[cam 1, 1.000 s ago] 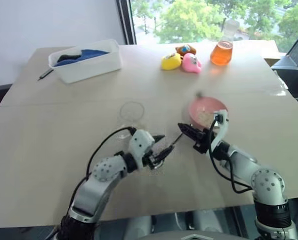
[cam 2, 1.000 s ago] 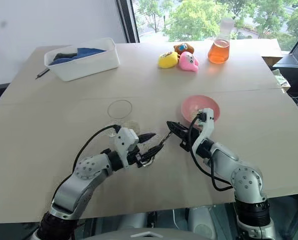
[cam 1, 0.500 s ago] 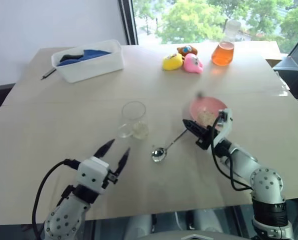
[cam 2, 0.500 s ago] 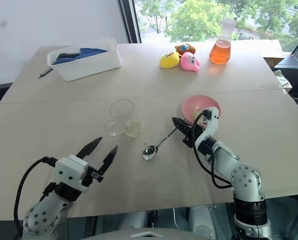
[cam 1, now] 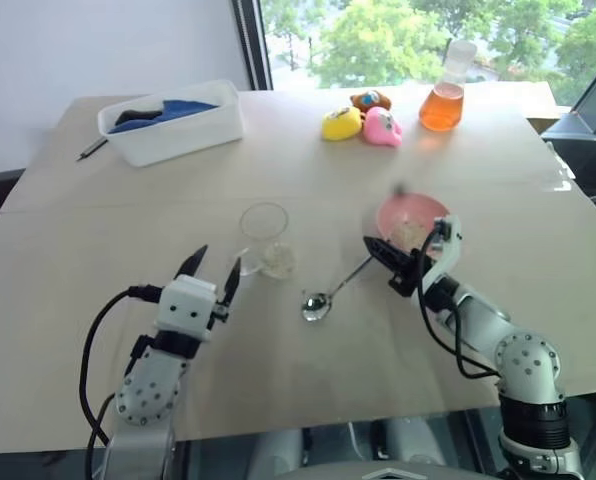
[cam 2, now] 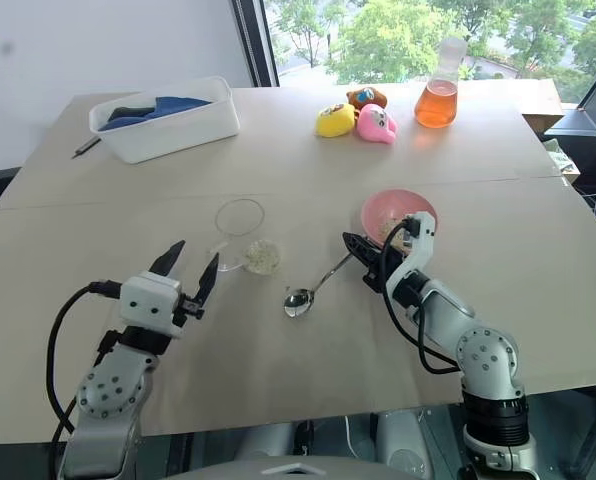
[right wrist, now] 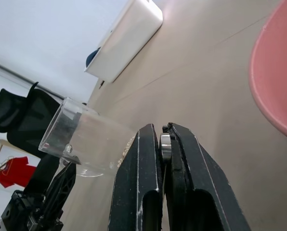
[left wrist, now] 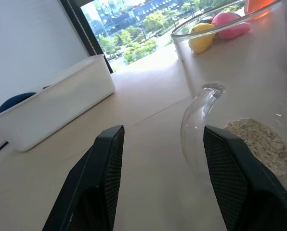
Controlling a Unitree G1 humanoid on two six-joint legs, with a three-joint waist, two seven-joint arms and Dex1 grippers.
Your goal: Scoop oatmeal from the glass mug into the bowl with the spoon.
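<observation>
The oatmeal (cam 1: 279, 261) sits low inside the mug's tall walls (left wrist: 240, 72), so I expect it to stay in place when I carry the mug by its handle.
The glass mug (cam 1: 265, 232) stands upright mid-table with the oatmeal (cam 1: 278, 262) in its bottom. My left gripper (cam 1: 217, 257) is open and empty just left of the mug, pointing forward. In the left wrist view the mug's handle (left wrist: 197, 126) is close ahead between the fingers (left wrist: 104, 178). My right gripper (cam 1: 374, 248) is shut on the end of the spoon's handle (right wrist: 165, 144). The spoon (cam 1: 328, 297) slopes down to the left, its head on the table. The pink bowl (cam 1: 428, 211), with some oatmeal in it, sits right behind the right gripper.
A white tub (cam 1: 173, 125) holding blue cloth stands at the back left, with a dark pen (cam 1: 90, 149) beside it. A yellow toy (cam 1: 342, 124), a pink toy (cam 1: 383, 126) and a flask of orange liquid (cam 1: 444, 103) stand at the back.
My left gripper has left the spoon's head, swung back to the left, and now sits open beside the mug. The right gripper has kept still with the spoon.
</observation>
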